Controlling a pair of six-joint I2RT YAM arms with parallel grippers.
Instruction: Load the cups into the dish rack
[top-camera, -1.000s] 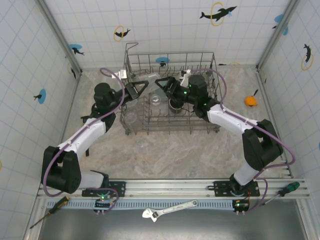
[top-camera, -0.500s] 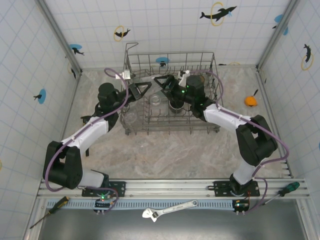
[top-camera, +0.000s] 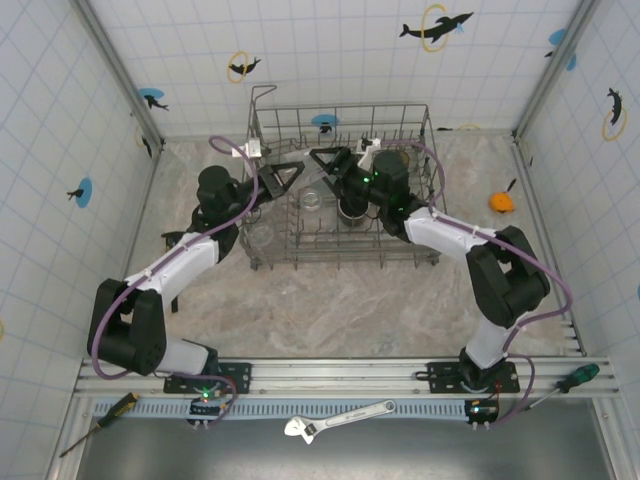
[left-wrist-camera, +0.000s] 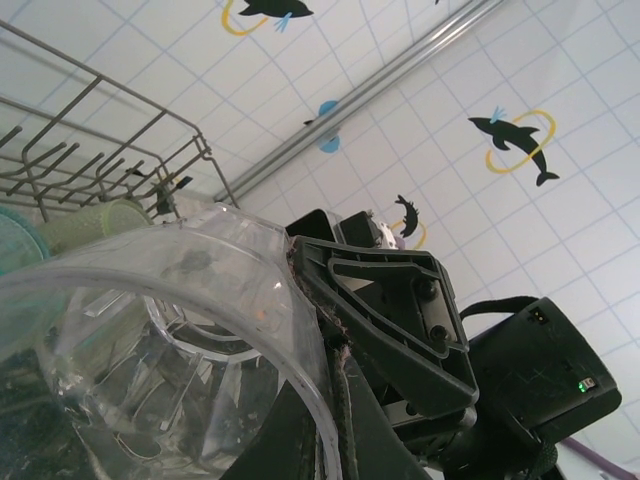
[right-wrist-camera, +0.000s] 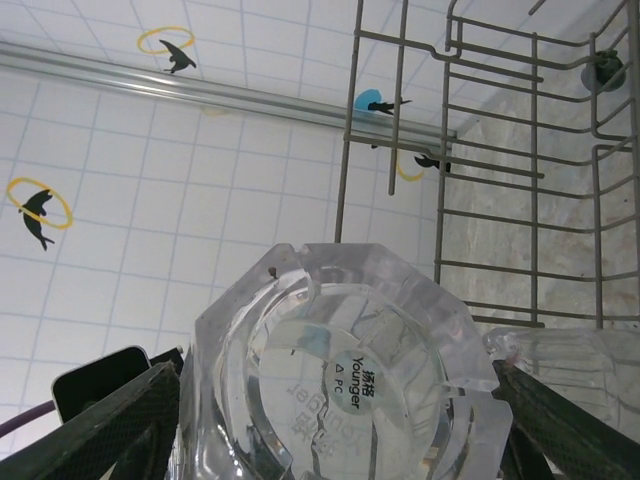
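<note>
The robot's left gripper is pinching the clear tumbler's rim (left-wrist-camera: 245, 320), so next the right gripper grips the tumbler by its base (right-wrist-camera: 350, 375) before lowering it rim down into the rack.
A clear tumbler (top-camera: 308, 170) hangs on its side above the dish rack (top-camera: 340, 108), held between both grippers. My left gripper (top-camera: 288, 177) pinches its rim (left-wrist-camera: 250, 300), with one finger (left-wrist-camera: 335, 430) against the wall. My right gripper (top-camera: 328, 163) comes from the opposite side; in the right wrist view the tumbler's base (right-wrist-camera: 345, 370) faces the camera and the open fingers (right-wrist-camera: 110, 430) are on both sides of it. Inside the rack stand another clear tumbler (top-camera: 312, 200), a black mug (top-camera: 350, 208) and a clear tumbler (top-camera: 262, 235). Pale green (left-wrist-camera: 110, 218) and teal (left-wrist-camera: 15, 240) tumblers also sit there.
The rack's tall wire loop (top-camera: 262, 95) rises at its back left corner, and its wire wall (right-wrist-camera: 480, 170) is close to the right gripper. A small orange object (top-camera: 501, 200) lies at the right. A wrench (top-camera: 335, 420) and screwdrivers (top-camera: 578, 377) lie at the near edge.
Both grippers have closed in on each other over the rack's back left part. The left one rose to the right, the right one shifted left around the tumbler.
</note>
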